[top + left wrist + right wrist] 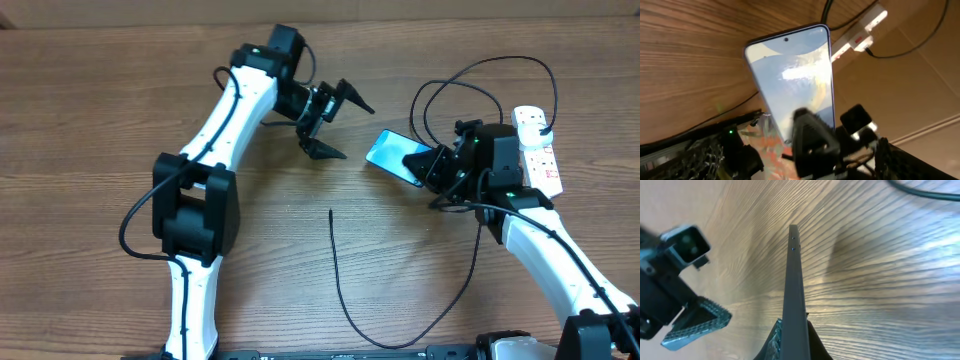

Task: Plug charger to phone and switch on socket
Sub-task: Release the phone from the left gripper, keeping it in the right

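My left gripper needs to have the phone's camera end turned into it before I plug in the charger, because my right gripper is covering the phone's port end.
The phone, its screen glowing light blue, is held tilted above the table with my right gripper shut on its right end. In the right wrist view the phone shows edge-on, clamped between the fingers. My left gripper stands wide open just left of the phone, holding nothing. The left wrist view faces the phone's screen. The charger, a thin black cable, lies loose on the wood, its tip below the phone. The socket lies at the right edge.
The charger cable loops above the right arm towards the socket. The socket also shows behind the phone in the left wrist view. One textured finger of the left gripper shows in the right wrist view.
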`<action>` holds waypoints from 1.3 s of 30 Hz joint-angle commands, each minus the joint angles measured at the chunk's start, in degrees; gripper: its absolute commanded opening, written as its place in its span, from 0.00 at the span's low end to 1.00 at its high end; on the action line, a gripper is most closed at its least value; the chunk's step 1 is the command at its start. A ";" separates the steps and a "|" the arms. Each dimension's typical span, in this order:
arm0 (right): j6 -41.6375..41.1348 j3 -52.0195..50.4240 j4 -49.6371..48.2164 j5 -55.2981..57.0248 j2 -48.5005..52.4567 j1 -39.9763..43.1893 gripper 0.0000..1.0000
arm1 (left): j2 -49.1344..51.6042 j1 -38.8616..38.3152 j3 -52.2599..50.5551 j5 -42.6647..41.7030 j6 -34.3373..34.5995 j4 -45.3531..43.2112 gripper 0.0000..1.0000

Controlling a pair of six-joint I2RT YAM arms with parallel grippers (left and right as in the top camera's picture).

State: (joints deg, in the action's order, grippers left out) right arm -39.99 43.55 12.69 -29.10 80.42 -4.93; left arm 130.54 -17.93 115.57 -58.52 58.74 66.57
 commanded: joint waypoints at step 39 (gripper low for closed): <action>-49.51 1.42 -25.38 -13.77 -0.04 3.06 0.04 | -0.17 3.06 1.27 -8.87 -4.68 -24.44 1.00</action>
State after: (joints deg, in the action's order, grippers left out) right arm -84.18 43.62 -11.51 -43.09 80.64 -1.96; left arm 130.54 -14.24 115.74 -68.99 48.18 44.21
